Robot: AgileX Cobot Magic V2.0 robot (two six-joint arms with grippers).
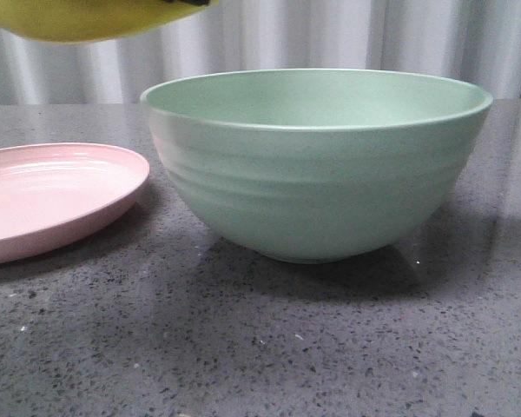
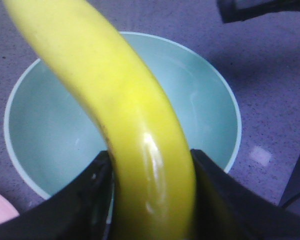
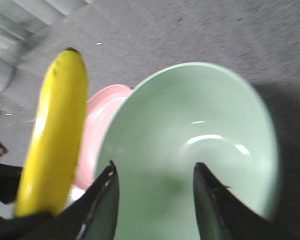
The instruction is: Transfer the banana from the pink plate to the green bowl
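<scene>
The robot's left gripper has the banana next to the green bowl's rim (image 1: 148,94), so the robot's open right gripper should take the banana (image 3: 60,125) from it and let the banana down into the bowl.
My left gripper (image 2: 151,165) is shut on the yellow banana (image 2: 115,105) and holds it in the air over the pale green bowl (image 2: 50,130). In the front view the banana (image 1: 87,17) shows only at the top left edge, above the gap between the pink plate (image 1: 52,195) and the green bowl (image 1: 317,165). The bowl's inside looks bare. My right gripper (image 3: 154,172) is open and empty above the bowl (image 3: 200,145). That view also shows the banana (image 3: 55,135) and the pink plate (image 3: 97,125) behind it.
The bowl and plate stand on a dark grey speckled countertop (image 1: 243,347). A grey pleated curtain (image 1: 330,39) hangs behind. A dark part of the other arm (image 2: 260,7) shows in the left wrist view.
</scene>
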